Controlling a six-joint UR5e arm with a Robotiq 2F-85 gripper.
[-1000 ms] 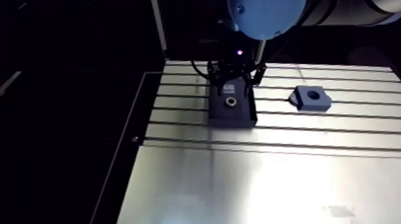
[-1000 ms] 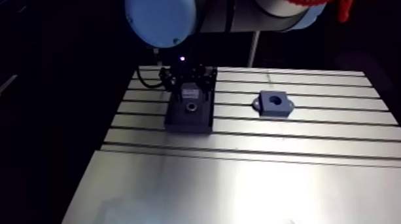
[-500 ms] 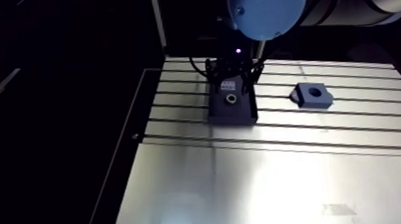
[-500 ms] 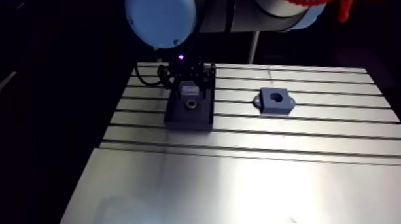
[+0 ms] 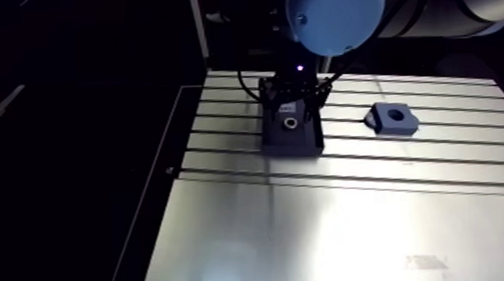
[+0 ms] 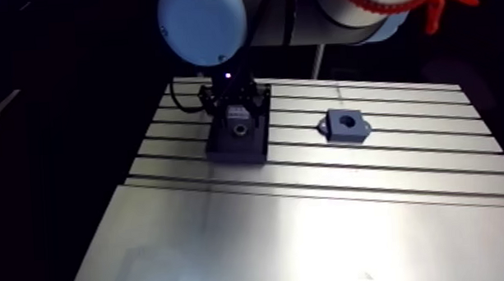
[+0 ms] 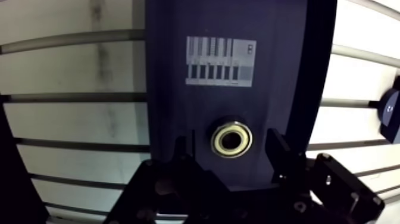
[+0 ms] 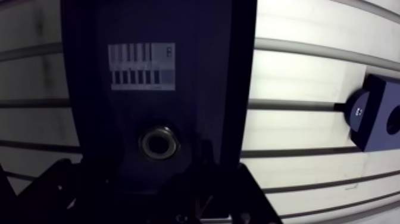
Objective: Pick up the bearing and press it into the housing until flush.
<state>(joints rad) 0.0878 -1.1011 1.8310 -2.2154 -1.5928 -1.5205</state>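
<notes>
I expect the bearing (image 5: 291, 123) to stick up at first and then sink in when I press it, because the housing's round hole (image 5: 395, 115) looks about as wide as the bearing.
A ring-shaped metal bearing (image 7: 231, 139) lies on the floor of a dark shallow tray (image 7: 178, 71) that carries a white bar-pattern label (image 7: 220, 61). My gripper (image 7: 231, 159) hangs right over the tray and is open. Its two fingers (image 7: 280, 156) stand either side of the bearing without touching it. In the arm view the gripper (image 5: 291, 107) is at the tray's far end. The housing (image 5: 392, 119), a blue-grey block with a round hole, lies on the slotted table to the right, apart from the gripper, and shows beside the dark tray in the wrist view (image 8: 381, 119).
The slotted aluminium table (image 5: 437, 161) runs into a smooth plate (image 5: 351, 236) at the front. Its left edge (image 5: 162, 171) drops into darkness close to the dark tray.
The wrist has shifted slightly over the dark tray. The bearing, tray and housing lie where they were.
</notes>
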